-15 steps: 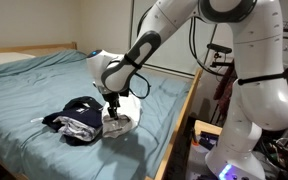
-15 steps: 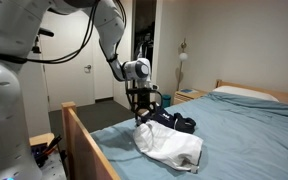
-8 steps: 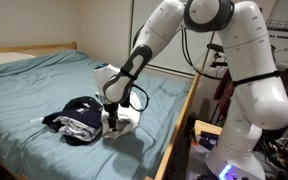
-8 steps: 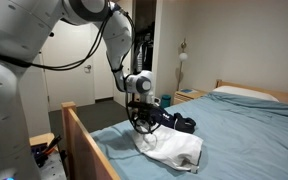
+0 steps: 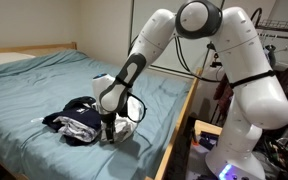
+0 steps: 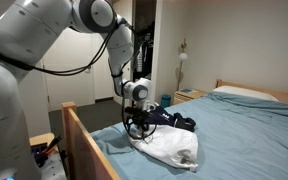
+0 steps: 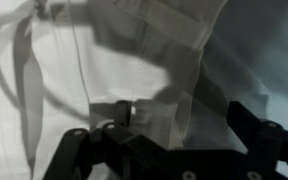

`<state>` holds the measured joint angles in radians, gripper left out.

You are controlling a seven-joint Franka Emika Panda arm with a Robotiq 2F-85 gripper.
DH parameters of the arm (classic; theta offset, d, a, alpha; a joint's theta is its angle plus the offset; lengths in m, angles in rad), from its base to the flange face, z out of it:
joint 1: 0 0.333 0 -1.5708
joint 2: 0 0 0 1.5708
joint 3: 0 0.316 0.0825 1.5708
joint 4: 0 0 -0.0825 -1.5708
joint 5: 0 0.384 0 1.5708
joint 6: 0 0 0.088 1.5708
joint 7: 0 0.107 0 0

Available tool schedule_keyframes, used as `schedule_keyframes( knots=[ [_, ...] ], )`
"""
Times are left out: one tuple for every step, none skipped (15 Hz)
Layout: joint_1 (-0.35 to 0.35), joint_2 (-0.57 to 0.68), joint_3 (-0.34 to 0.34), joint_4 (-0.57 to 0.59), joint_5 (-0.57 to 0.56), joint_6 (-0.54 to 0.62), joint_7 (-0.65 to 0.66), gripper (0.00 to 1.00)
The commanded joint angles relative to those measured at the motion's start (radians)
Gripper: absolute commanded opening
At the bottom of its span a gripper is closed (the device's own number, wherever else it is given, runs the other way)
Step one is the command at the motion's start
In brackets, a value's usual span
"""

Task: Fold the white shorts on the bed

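Note:
My gripper straddles the slanting side edge of the white shorts (image 7: 195, 75) short of their corner, so next I turn it and pinch the corner (image 7: 221, 4) before lifting to fold.
The white shorts (image 5: 127, 129) lie crumpled on the teal bed (image 5: 44, 80) near its wooden side rail; they also show in an exterior view (image 6: 174, 148). My gripper (image 5: 110, 130) is down on the shorts' near edge, also seen in an exterior view (image 6: 136, 134). In the wrist view the gripper (image 7: 169, 125) is open. Its two dark fingers stand apart with a fold of the white shorts (image 7: 114, 70) and the shorts' edge between them. Shadows of the arm's cables fall on the shorts at the left of that view. Nothing is clamped.
A pile of dark and striped clothes (image 5: 74, 115) lies right beside the shorts, also visible in an exterior view (image 6: 172, 121). The wooden bed rail (image 5: 180, 118) (image 6: 84, 135) runs close by the gripper. A pillow (image 6: 249, 92) lies at the bed's head.
The arm has come down from above the shorts until the open gripper reaches the fabric at the shorts' edge. The shorts look slightly pressed and shifted.

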<state>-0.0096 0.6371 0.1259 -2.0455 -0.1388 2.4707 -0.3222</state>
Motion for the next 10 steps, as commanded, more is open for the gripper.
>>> schedule_keyframes(
  knots=[
    [0.064,0.020,-0.056,0.009,-0.023,-0.002,0.117,1.00],
    [0.085,0.018,-0.079,0.016,-0.037,-0.018,0.159,1.00],
    [0.113,0.016,-0.108,0.020,-0.054,-0.025,0.214,1.00],
    [0.137,0.015,-0.133,0.023,-0.070,-0.030,0.259,1.00],
    [0.163,0.019,-0.159,0.033,-0.089,-0.042,0.311,1.00],
    [0.180,0.028,-0.176,0.048,-0.100,-0.065,0.345,1.00],
    [0.200,0.042,-0.197,0.068,-0.122,-0.093,0.380,1.00],
    [0.215,0.051,-0.214,0.084,-0.140,-0.125,0.414,1.00],
    [0.218,0.055,-0.220,0.104,-0.151,-0.160,0.425,1.00],
    [0.222,0.052,-0.226,0.118,-0.161,-0.195,0.440,1.00]
  ],
)
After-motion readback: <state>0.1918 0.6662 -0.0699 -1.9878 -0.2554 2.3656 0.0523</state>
